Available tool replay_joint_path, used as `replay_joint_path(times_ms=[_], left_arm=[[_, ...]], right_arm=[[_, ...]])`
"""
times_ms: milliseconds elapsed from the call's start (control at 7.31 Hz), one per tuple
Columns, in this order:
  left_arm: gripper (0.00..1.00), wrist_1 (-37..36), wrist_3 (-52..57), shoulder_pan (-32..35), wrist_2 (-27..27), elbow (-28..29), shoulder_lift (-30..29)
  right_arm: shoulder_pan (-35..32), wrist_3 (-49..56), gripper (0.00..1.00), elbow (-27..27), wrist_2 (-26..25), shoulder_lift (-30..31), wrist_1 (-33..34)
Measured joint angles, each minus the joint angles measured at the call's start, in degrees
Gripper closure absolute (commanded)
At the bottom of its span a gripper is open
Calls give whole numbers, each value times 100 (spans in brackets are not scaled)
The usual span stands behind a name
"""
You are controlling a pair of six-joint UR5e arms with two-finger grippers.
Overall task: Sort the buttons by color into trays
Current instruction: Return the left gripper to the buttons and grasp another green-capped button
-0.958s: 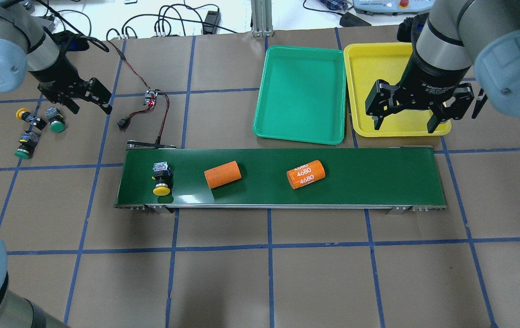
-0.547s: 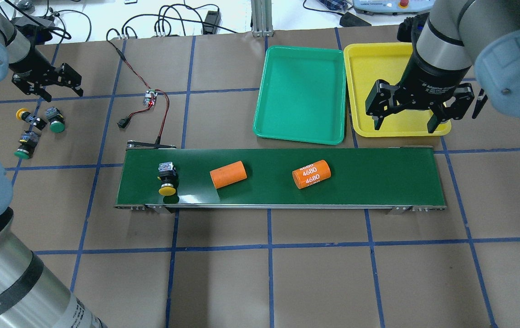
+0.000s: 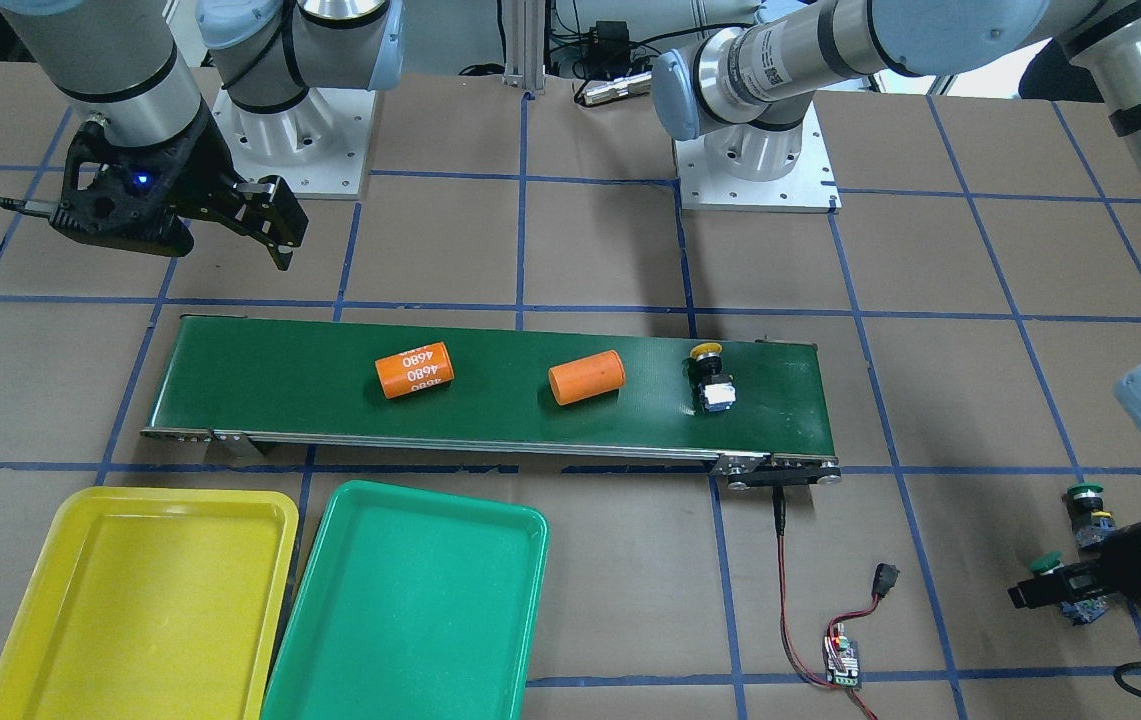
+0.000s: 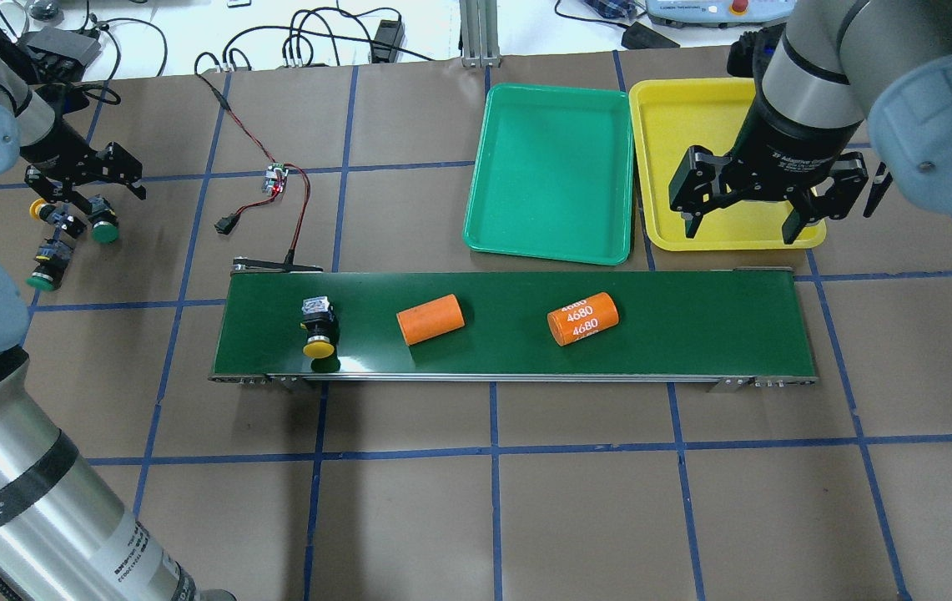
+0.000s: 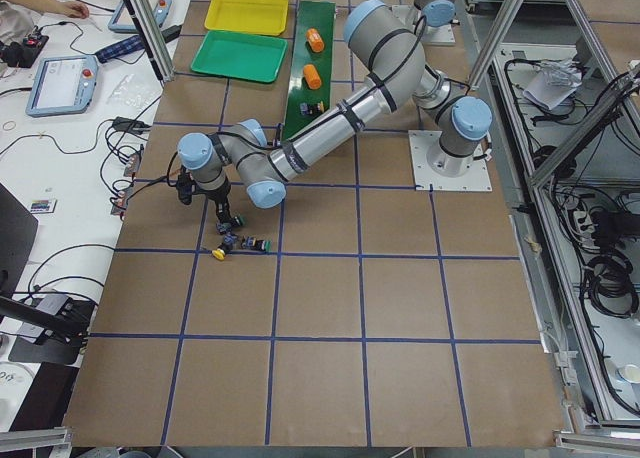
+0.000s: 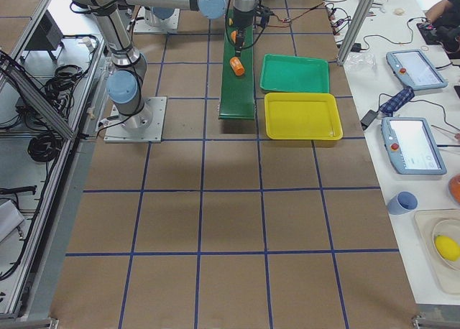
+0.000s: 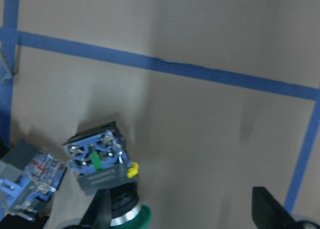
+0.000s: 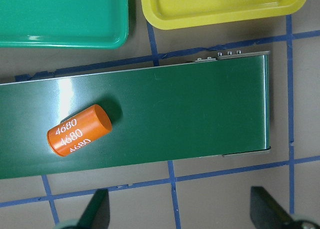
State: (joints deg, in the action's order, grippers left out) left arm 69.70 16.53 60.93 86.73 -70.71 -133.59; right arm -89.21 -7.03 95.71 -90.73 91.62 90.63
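Note:
A black wire (image 3: 779, 514) leads into the end of the conveyor belt, so I expect the green button (image 7: 107, 166) to travel toward my right gripper once I set it there.
Three buttons lie in a cluster at the table's left. They are a green one (image 4: 105, 231), a second green one (image 4: 45, 274) and a yellow one (image 4: 41, 209). My left gripper (image 4: 100, 197) is open and empty just above the first green button. In the left wrist view that button (image 7: 98, 161) lies between the fingers, near the left one (image 7: 100, 214). A second yellow button (image 4: 319, 329) lies on the conveyor belt's left end. My right gripper (image 4: 741, 232) is open and empty over the front rim of the yellow tray (image 4: 684, 125). The green tray (image 4: 555, 167) stands beside it.
The dark-green conveyor belt (image 4: 692, 325) carries two orange cylinders, one plain (image 4: 430, 319) and one marked 4680 (image 4: 582, 318). A small circuit board with red and black wires (image 4: 275, 179) lies behind the belt's left end.
My left gripper has swung left and come down over the button cluster. The yellow button and both cylinders have shifted right along the belt. The right arm has not moved.

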Motion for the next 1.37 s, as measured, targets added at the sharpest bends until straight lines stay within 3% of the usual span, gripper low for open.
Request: replay_joint_path(times_ms=[1369], left_arm=[[0,344,-344,-59,34,-59,-28]], right_arm=[[0,0,0,0,4,1,5]])
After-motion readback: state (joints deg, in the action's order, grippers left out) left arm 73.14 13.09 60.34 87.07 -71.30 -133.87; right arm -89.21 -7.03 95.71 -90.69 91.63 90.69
